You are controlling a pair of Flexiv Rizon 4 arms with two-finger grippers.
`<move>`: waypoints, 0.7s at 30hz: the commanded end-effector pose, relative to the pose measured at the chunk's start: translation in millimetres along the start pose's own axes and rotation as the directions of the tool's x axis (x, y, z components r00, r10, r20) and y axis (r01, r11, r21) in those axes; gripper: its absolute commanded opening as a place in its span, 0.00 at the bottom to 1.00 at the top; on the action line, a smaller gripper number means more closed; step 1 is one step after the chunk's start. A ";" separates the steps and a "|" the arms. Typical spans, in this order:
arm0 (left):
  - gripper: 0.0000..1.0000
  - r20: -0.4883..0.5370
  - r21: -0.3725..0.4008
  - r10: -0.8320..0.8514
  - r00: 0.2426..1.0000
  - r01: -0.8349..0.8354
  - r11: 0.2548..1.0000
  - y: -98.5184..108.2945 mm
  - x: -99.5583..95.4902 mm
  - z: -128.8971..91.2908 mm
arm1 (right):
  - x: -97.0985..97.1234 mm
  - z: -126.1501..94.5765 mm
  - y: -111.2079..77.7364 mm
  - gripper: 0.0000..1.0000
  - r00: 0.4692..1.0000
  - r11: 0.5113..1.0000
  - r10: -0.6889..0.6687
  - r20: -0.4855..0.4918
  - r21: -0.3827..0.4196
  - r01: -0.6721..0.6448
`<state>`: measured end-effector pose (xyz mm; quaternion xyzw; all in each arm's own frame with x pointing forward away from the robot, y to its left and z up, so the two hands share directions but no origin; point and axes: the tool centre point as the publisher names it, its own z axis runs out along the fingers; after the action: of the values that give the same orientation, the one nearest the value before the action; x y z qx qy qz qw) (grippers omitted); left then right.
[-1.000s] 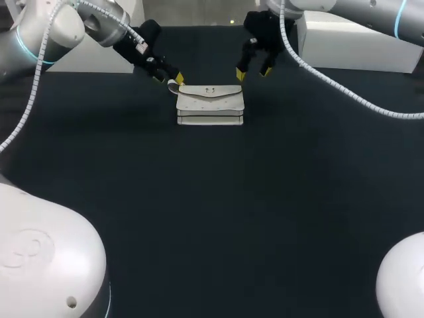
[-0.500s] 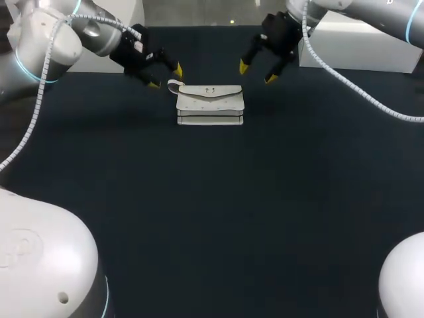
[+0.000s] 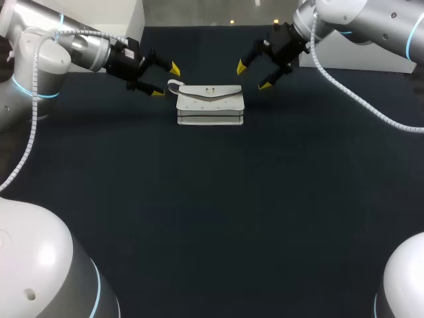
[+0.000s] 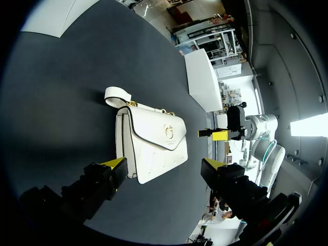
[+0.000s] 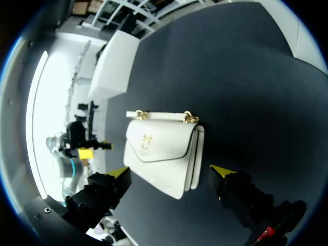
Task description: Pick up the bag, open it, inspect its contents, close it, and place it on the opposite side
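My gripper will pull the boxy bag (image 3: 211, 106) by one end, and the bag should keep its shape and stay shut, because the flap (image 3: 211, 91) lies flat over it.
A small white handbag (image 3: 210, 104) with a closed flap and a gold clasp stands on the dark table at the back middle. Its strap (image 3: 173, 85) sticks out at its left end. My left gripper (image 3: 165, 80) hangs open just left of the bag, fingers spread and nothing between them. To the bag's upper right, my right gripper (image 3: 253, 75) is open too and clear of it. The left wrist view has the bag (image 4: 151, 142) ahead of its open gripper (image 4: 165, 166), strap (image 4: 117, 95) at the far end. In the right wrist view the bag (image 5: 164, 154) lies ahead of the open gripper (image 5: 171, 171).
Dark table cloth (image 3: 218, 212) stretches wide in front of the bag. White blocks (image 3: 358, 43) stand at the table's back right and back left (image 3: 99, 40) corners.
Both grippers have turned and come down a little beside the bag. Both stay open. The bag has not moved.
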<state>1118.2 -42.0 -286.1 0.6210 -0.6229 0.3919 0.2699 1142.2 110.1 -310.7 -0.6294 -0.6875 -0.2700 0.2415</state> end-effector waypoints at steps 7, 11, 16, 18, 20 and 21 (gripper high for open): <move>1.00 -0.150 -0.149 -0.022 0.988 0.000 0.989 -24.3 -18.6 20.4 | -10.6 14.6 19.2 1.00 0.993 0.999 0.025 -0.111 0.039 -0.021; 1.00 -0.160 -0.153 -0.053 0.986 0.029 0.988 -28.0 -22.8 30.5 | -15.3 22.5 21.1 1.00 0.989 0.997 0.051 -0.141 0.059 -0.043; 1.00 -0.173 -0.162 -0.078 0.982 0.049 0.986 -29.2 -25.7 39.2 | -17.1 29.6 22.8 0.85 0.985 0.996 0.059 -0.159 0.068 -0.049; 1.00 -0.180 -0.161 -0.088 0.980 0.059 0.985 -28.9 -26.7 41.2 | -17.2 32.8 23.5 0.82 0.983 0.996 0.062 -0.170 0.075 -0.049; 1.00 -0.181 -0.160 -0.093 0.979 0.064 0.985 -28.6 -27.8 42.8 | -17.7 35.3 23.9 0.82 0.982 0.995 0.065 -0.178 0.080 -0.052; 1.00 -0.182 -0.160 -0.096 0.979 0.067 0.985 -28.1 -28.0 43.7 | -18.0 36.7 23.8 0.82 0.981 0.995 0.067 -0.182 0.082 -0.053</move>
<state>1148.4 -59.4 -322.3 0.6004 -0.5984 0.3863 0.3637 1159.5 122.6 -342.1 -0.6248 -0.6464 -0.3080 0.3113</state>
